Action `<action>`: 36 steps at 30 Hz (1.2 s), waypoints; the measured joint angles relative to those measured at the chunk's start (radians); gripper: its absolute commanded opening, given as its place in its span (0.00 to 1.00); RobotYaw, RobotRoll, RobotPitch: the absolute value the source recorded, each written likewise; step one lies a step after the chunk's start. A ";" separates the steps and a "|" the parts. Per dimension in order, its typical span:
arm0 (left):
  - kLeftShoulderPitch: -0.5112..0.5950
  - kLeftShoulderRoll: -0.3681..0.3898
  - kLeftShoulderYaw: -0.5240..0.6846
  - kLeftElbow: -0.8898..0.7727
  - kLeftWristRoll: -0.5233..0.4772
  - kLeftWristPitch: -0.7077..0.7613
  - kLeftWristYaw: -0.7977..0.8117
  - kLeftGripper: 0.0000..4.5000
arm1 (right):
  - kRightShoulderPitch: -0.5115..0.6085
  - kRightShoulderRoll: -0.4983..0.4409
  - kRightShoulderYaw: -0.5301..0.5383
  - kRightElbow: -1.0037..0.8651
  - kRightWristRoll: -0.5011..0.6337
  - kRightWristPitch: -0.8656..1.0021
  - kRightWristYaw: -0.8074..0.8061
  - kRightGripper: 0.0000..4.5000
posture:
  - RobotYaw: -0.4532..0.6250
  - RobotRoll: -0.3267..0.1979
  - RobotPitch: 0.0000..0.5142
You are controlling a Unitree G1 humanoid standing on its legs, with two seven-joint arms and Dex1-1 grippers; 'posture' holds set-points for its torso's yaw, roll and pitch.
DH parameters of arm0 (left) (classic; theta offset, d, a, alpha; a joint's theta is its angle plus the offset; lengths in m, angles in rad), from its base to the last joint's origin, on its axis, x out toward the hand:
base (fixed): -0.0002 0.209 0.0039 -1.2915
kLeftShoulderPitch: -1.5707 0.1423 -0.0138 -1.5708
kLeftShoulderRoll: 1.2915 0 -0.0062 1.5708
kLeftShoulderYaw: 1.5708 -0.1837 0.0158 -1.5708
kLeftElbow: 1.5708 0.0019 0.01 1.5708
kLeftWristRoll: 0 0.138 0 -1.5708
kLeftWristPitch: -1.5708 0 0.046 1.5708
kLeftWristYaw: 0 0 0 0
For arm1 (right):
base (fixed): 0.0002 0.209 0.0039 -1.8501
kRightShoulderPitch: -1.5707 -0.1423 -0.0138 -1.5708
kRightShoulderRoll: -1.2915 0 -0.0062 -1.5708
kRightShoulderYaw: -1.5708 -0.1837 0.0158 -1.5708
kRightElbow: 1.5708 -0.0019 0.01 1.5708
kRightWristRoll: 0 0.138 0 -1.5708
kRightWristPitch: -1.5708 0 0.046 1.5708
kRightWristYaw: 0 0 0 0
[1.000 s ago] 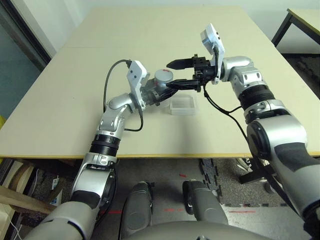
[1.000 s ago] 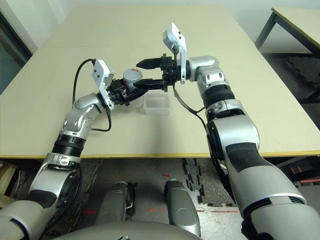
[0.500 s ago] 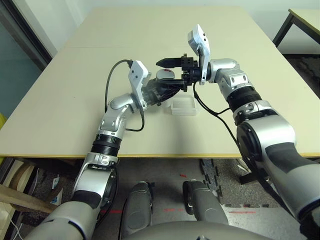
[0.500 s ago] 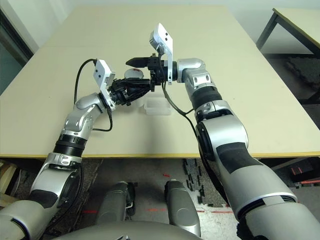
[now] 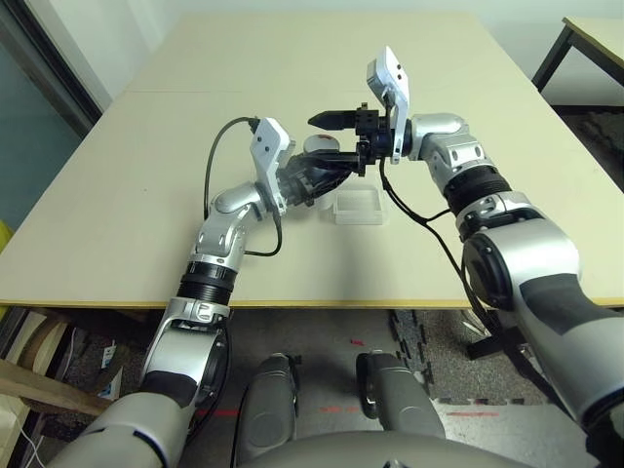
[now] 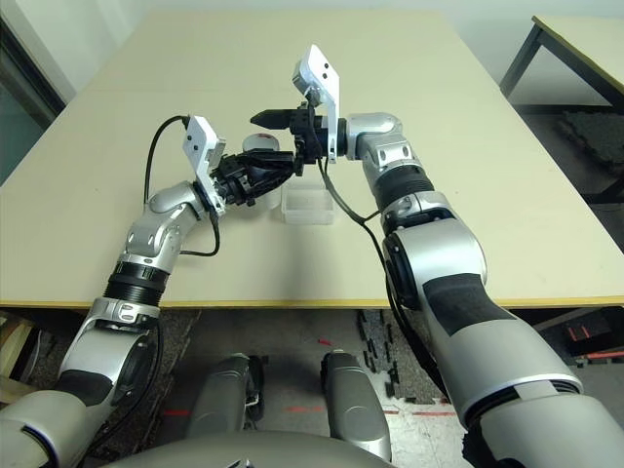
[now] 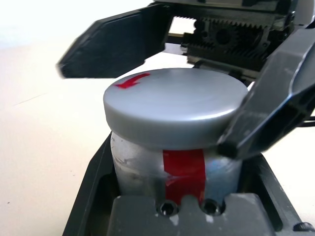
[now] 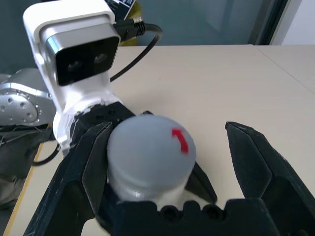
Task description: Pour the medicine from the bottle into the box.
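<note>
My gripper will twist the grey cap (image 5: 321,143) off in one piece when it turns the cap the way the arrow points, because the red mark (image 8: 181,140) curves like a turning arrow.
My left gripper (image 5: 310,177) is shut on the bottle (image 7: 177,157), a silver-grey cylinder with a red label, and holds it upright above the table. Its flat grey cap (image 8: 150,145) with a red mark sits on top. The right gripper (image 5: 336,139) stands open with one black finger on each side of the cap (image 7: 174,105); one finger (image 8: 78,177) lies close against it, and the other finger (image 8: 261,167) stands clear of it. The box (image 5: 358,207), a clear shallow tray, rests on the table just to the right of the bottle and below the right gripper.
The beige table (image 5: 146,195) stretches wide around both arms. A black cable (image 5: 210,166) loops from the left wrist camera. A second table's dark leg (image 5: 548,54) stands at the far right. The table's front edge (image 5: 322,304) runs below the box.
The right gripper has swung left from above the box to the bottle, and its open fingers now straddle the cap. The left gripper still holds the bottle in almost the same place.
</note>
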 measured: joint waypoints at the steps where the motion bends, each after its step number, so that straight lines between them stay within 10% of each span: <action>1: 0.000 0.000 0.000 0.000 0.000 0.000 0.001 0.59 | 0.000 -0.005 0.000 0.000 0.000 0.000 0.004 1.00 | 0.32 0.62 0.17; 36: 0.014 0.000 -0.005 -0.007 -0.002 -0.019 -0.029 0.59 | 0.023 -0.142 -0.036 -0.005 0.002 0.064 0.141 1.00 | 0.32 0.62 0.18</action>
